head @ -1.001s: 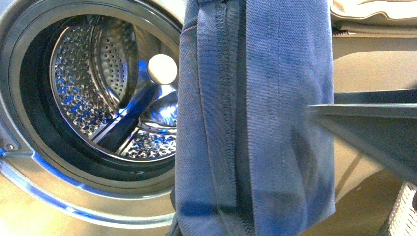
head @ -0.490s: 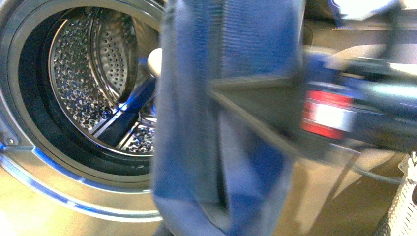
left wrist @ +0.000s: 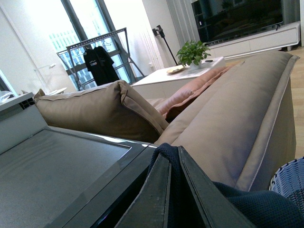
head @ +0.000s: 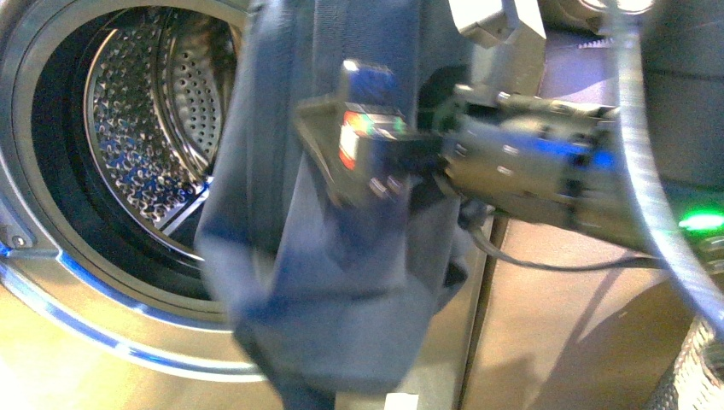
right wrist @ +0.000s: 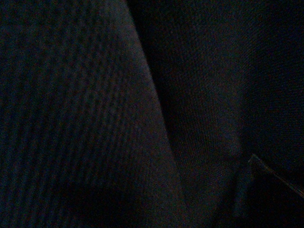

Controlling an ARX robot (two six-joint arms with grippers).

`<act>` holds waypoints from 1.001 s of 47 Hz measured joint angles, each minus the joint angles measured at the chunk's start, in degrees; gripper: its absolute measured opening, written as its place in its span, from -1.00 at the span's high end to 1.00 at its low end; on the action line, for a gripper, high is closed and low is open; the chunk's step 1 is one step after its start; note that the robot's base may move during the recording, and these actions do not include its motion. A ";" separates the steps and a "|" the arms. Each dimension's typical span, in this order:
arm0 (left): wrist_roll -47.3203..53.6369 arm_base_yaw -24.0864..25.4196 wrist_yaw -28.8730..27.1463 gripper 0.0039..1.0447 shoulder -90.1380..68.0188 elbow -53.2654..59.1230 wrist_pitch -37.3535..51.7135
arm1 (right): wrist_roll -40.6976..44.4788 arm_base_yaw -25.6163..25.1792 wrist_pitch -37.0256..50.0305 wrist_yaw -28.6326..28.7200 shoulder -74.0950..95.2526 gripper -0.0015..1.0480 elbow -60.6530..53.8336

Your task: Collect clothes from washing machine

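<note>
I expect the clothes to come clear of the drum in one bundle when I carry them to the basket, because their lower end hangs loose outside the machine's round opening.
The clothes, a slate-blue ribbed garment, hang in a bunched fold in front of the washing machine. They cover the right part of its round porthole, and the perforated steel drum shows behind with nothing in the part I can see. In the left wrist view my left gripper is shut on a ridge of the dark clothes, above the machine's grey top. My right gripper reaches in from the right, open and blurred, against the hanging cloth. The right wrist view is dark.
Beige sofa cushions lie behind the machine's top. A woven basket stands at the lower right, and its rim shows in the left wrist view. A beige panel fills the space right of the machine. A cable hangs under the right arm.
The right arm has swung in from the right across the cloth to its middle. The clothes have shifted left and bunched up.
</note>
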State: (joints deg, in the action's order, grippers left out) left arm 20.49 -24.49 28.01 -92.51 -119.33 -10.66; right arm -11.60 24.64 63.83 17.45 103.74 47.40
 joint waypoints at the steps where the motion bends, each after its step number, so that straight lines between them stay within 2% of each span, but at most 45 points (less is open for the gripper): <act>1: -0.02 0.00 0.00 0.89 0.00 0.00 0.00 | 0.20 0.11 0.57 -0.87 0.04 -0.85 0.00; 9: -0.02 0.00 0.00 0.89 0.00 0.00 0.00 | 1.95 0.20 3.61 -4.39 0.35 -0.85 0.00; 23: -0.02 0.00 0.00 0.89 0.00 0.00 0.00 | 10.01 0.90 8.52 -10.97 2.47 -0.85 0.00; 32: -0.02 0.00 -0.02 0.89 0.00 0.00 0.00 | 13.53 1.25 5.40 -11.30 3.50 -0.85 0.76; 47: -0.02 0.02 -0.22 0.89 -0.33 0.00 0.00 | 13.97 2.62 2.40 -14.25 6.23 -0.84 4.57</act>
State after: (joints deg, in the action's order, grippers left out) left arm 20.47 -24.47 27.79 -92.84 -119.33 -10.66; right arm 2.37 27.27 66.24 3.20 109.97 51.96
